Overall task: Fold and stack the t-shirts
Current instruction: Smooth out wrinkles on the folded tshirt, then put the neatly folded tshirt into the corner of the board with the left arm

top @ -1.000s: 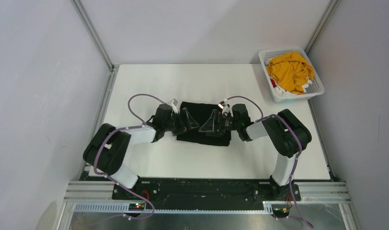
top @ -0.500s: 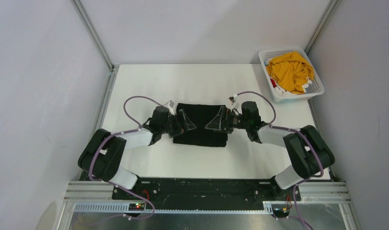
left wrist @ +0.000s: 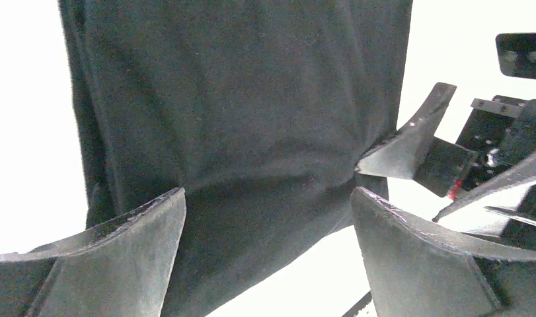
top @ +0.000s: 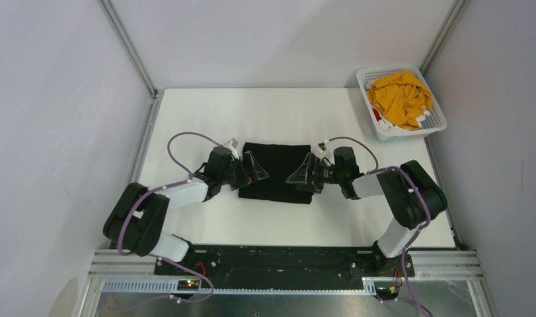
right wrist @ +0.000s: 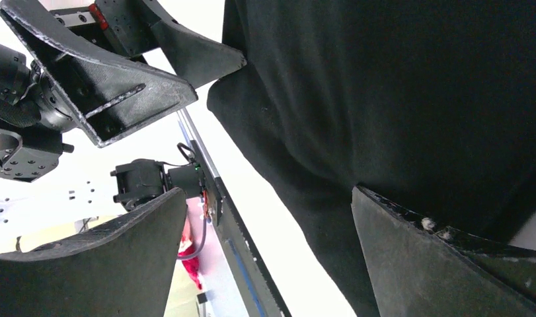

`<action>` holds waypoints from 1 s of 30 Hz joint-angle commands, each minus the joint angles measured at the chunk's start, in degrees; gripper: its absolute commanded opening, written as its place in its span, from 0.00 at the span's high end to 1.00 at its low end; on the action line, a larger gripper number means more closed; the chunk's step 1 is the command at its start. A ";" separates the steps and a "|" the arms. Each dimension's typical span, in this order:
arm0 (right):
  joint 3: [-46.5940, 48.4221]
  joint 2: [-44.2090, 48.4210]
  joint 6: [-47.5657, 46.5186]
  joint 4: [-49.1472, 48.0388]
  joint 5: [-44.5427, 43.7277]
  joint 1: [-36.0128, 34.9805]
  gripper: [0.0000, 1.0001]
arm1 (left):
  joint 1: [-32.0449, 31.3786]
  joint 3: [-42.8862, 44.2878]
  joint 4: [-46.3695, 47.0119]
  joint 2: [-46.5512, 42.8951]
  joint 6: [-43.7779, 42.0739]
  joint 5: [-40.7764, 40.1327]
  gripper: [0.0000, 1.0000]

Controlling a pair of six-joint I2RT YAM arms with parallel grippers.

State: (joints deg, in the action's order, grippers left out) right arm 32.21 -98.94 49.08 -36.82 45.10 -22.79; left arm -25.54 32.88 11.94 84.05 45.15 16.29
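Observation:
The black t-shirt (top: 276,165) will slide along flat and stay folded when I pull its folded edge (left wrist: 96,135), because layers lie stacked along that edge.
The black t-shirt (top: 276,170) lies folded into a flat rectangle in the middle of the table. My left gripper (top: 253,170) is open and low over its left near part. In the left wrist view the black t-shirt (left wrist: 238,99) fills the space ahead of the left gripper (left wrist: 268,198). My right gripper (top: 301,175) is open at the shirt's right near part, facing the left one. In the right wrist view the black t-shirt (right wrist: 397,86) lies under the right side of the right gripper (right wrist: 268,198). The mustard-yellow t-shirt (top: 400,98) lies bunched in the basket with red and white cloth (top: 379,119).
The white lattice basket (top: 434,125) stands at the table's far right corner. White walls and metal frame posts (top: 127,49) close in the table. The left gripper's fingers (right wrist: 119,86) show in the right wrist view, close to the right gripper.
Both grippers stay open over the black shirt. The right gripper has drawn back a little to the right, its elbow swinging out and back. The shirt's near edge has shifted slightly left.

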 commanded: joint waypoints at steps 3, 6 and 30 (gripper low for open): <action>1.73 17.59 -6.06 15.81 -6.06 0.97 0.00 | 0.21 1.30 -7.80 -9.37 -4.54 -6.81 0.00; 3.10 24.64 -9.86 25.04 -12.98 1.17 0.01 | 0.47 1.95 -13.05 -13.18 -6.66 -13.30 0.00; 4.13 44.58 -17.78 51.58 -29.79 9.73 0.01 | -2.94 26.29 -28.60 20.23 -12.45 -30.70 0.86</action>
State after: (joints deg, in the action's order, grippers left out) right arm 34.83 -56.88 33.15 13.06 19.88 -13.26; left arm -27.24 55.11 -10.48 99.68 33.30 -4.56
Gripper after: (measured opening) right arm 0.993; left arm 0.293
